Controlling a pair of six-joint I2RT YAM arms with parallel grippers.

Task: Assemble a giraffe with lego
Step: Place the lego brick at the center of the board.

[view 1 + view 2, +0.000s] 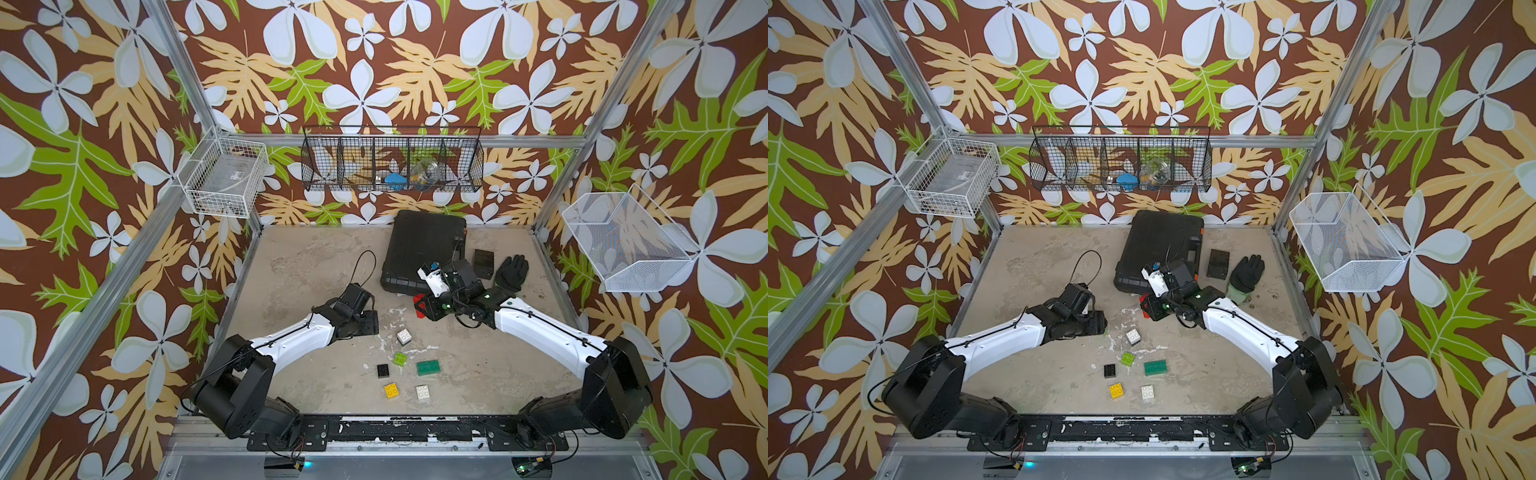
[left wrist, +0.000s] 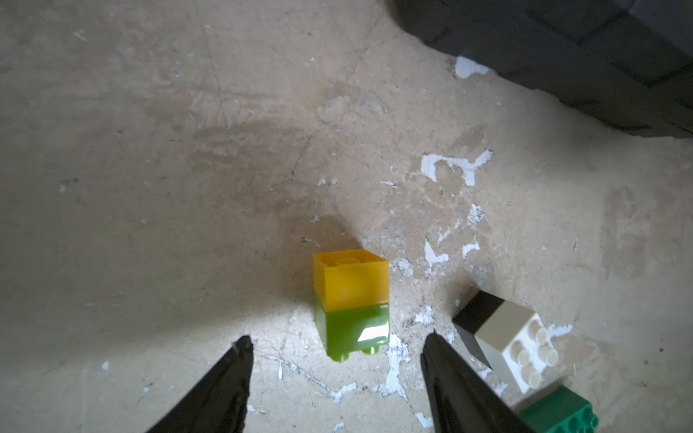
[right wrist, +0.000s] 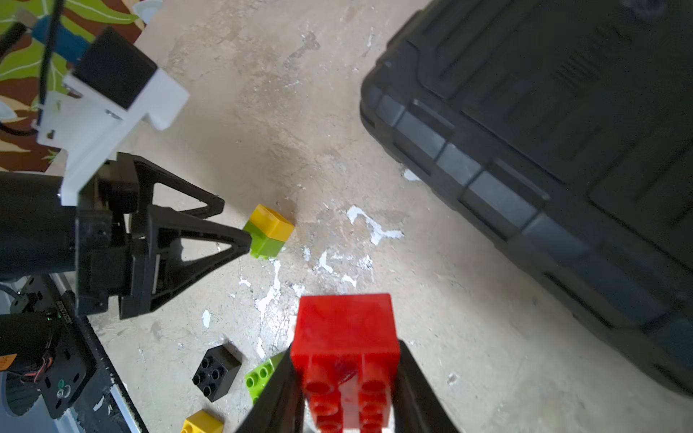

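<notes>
My right gripper keeps bringing the red brick down there, as there is open table (image 1: 432,334) beside the white-on-black pair, and lets go of it once it lies flat.
My left gripper (image 2: 337,338) is open low over the table. A yellow brick joined to a lime one (image 2: 350,303) lies on its side, its lime end just between the fingertips with gaps on both sides. In the right wrist view the same pair (image 3: 270,230) lies at the left gripper (image 3: 234,221). My right gripper (image 3: 345,350) is shut on a red brick (image 3: 345,330), held above the table near the black case. Loose lego lies in front: white-on-black pair (image 1: 403,336), lime (image 1: 400,358), dark green (image 1: 428,367), black (image 1: 382,370), yellow (image 1: 391,390), white (image 1: 422,392). No giraffe is in view.
A black case (image 1: 424,249) lies at the back of the table, with a small black box (image 1: 484,264) and a black glove (image 1: 513,272) to its right. Wire baskets (image 1: 390,160) hang on the walls above the table.
</notes>
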